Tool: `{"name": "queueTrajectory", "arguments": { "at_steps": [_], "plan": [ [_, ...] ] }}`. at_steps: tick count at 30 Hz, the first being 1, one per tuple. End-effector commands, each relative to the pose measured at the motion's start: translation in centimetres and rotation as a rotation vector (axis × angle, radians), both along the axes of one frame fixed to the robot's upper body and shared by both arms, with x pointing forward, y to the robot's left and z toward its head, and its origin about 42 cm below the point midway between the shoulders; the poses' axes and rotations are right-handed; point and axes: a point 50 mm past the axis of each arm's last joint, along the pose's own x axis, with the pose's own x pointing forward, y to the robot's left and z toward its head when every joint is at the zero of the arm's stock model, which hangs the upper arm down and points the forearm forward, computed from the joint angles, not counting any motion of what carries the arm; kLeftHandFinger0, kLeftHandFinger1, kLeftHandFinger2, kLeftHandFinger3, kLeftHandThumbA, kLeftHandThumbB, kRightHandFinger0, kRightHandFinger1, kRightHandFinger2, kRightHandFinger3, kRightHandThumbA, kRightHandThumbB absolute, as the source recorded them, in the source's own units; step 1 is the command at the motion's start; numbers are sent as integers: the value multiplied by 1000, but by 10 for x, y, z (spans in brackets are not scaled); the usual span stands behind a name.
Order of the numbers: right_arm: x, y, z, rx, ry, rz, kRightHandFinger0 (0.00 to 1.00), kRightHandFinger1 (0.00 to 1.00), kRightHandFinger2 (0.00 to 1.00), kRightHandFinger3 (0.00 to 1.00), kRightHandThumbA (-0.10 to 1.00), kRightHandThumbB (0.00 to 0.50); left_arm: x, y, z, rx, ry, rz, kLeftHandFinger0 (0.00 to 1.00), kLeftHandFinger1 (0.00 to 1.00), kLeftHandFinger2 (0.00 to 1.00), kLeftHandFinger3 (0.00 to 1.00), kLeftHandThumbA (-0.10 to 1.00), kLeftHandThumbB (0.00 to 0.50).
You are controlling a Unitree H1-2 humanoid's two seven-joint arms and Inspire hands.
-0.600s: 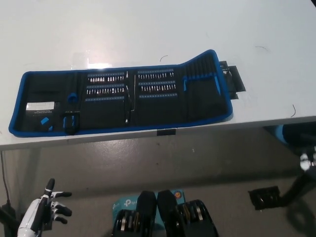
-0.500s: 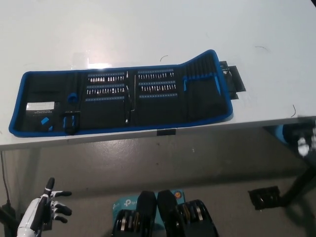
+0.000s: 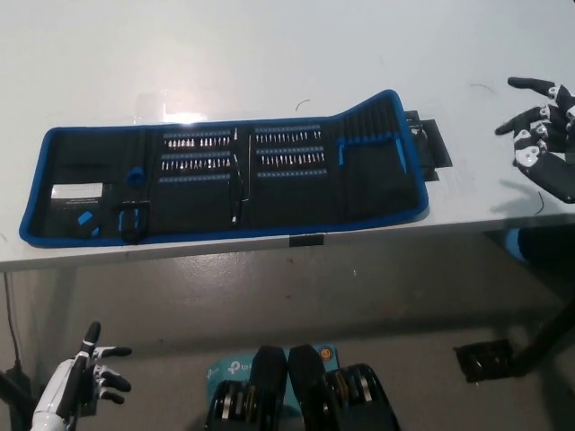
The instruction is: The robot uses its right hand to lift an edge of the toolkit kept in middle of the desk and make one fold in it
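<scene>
Black corners (image 3: 434, 145) lie flat beyond the toolkit's raised end (image 3: 384, 154), so the robot should expect that end to uncover a wider black patch underneath when the robot folds it.
A long black toolkit (image 3: 225, 180) with a blue border lies unrolled flat on the white desk (image 3: 269, 54), rows of small bits in its pockets. Its right end (image 3: 382, 148) bends slightly upward, with black corners of a flat patch on the desk (image 3: 427, 148) sticking out past it. My black right hand (image 3: 542, 135) hovers open over the desk's right edge, well to the right of the toolkit and apart from it. My white left hand (image 3: 81, 382) hangs open below the desk at the lower left, holding nothing.
The desk's front edge (image 3: 305, 241) runs just below the toolkit, with a black tape mark on it. Below it lie grey floor, a teal box (image 3: 232, 370) and a black desk foot (image 3: 490, 359).
My right hand has risen from below the desk at the right edge to above the desk surface, fingers spread. The toolkit and left hand have not moved; the camera shifted slightly.
</scene>
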Motion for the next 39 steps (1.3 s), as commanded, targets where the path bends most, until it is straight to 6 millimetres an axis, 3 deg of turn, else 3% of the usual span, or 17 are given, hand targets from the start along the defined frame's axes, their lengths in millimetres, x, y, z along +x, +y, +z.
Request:
{"name": "queueTrajectory", "arguments": {
  "at_steps": [1,2,3,4,5,9,12,16,18,19,23,26,28,33,34,38,39],
  "plan": [
    [16,5,-1,59,83,3,660,748,842,1000,132,211,6,3,12,2,-45,-7,445,452,337,597,1000,500],
    [18,5,-4,63,95,3,694,782,868,1000,139,214,5,4,12,1,-47,-8,444,452,338,598,1000,500],
    [20,5,-9,75,113,-3,778,882,948,1000,197,235,6,3,12,3,-49,-8,431,441,326,579,1000,500],
    [24,5,-13,79,130,-15,865,976,1000,1000,241,234,6,2,13,8,-45,-8,431,439,330,584,1000,500],
    [26,6,-18,87,147,-23,1000,1000,1000,1000,304,237,6,2,13,8,-46,-8,430,439,327,583,1000,487],
    [39,9,-43,145,239,-61,1000,1000,1000,1000,470,279,5,2,11,3,-56,-12,405,419,308,576,1000,500],
    [44,13,-52,210,268,-78,1000,1000,1000,1000,432,264,7,2,12,6,-55,-4,395,414,313,578,1000,500],
    [52,26,-71,260,331,-139,1000,1000,1000,1000,468,248,8,2,15,-5,-56,-3,423,444,330,591,1000,500],
    [54,29,-76,282,346,-149,1000,1000,1000,1000,459,257,9,3,14,2,-55,-11,451,456,340,614,1000,500],
    [56,35,-83,318,362,-155,1000,1000,1000,1000,459,284,9,3,15,0,-57,-11,431,450,333,607,1000,500],
    [61,46,-94,336,385,-180,1000,1000,1000,1000,471,280,8,1,16,-4,-57,-8,428,448,339,595,1000,500],
    [64,53,-96,324,391,-199,1000,1000,1000,1000,478,285,6,3,14,3,-58,-3,423,440,334,586,1000,500],
    [66,62,-94,340,379,-196,1000,1000,1000,1000,443,249,7,2,15,0,-53,1,390,422,318,585,1000,496],
    [71,78,-88,330,373,-199,1000,1000,1000,1000,445,258,5,2,14,-1,-50,-1,417,435,329,585,1000,500],
    [70,88,-81,331,364,-179,1000,1000,1000,1000,450,223,4,2,13,4,-48,-2,429,436,336,592,1000,500],
    [68,100,-79,342,364,-168,1000,1000,1000,1000,459,250,2,1,11,-4,-47,3,399,420,311,587,1000,490],
    [65,106,-81,371,371,-158,1000,1000,1000,1000,444,235,3,0,11,-3,-56,1,391,422,313,587,1000,498]
  ]
}}
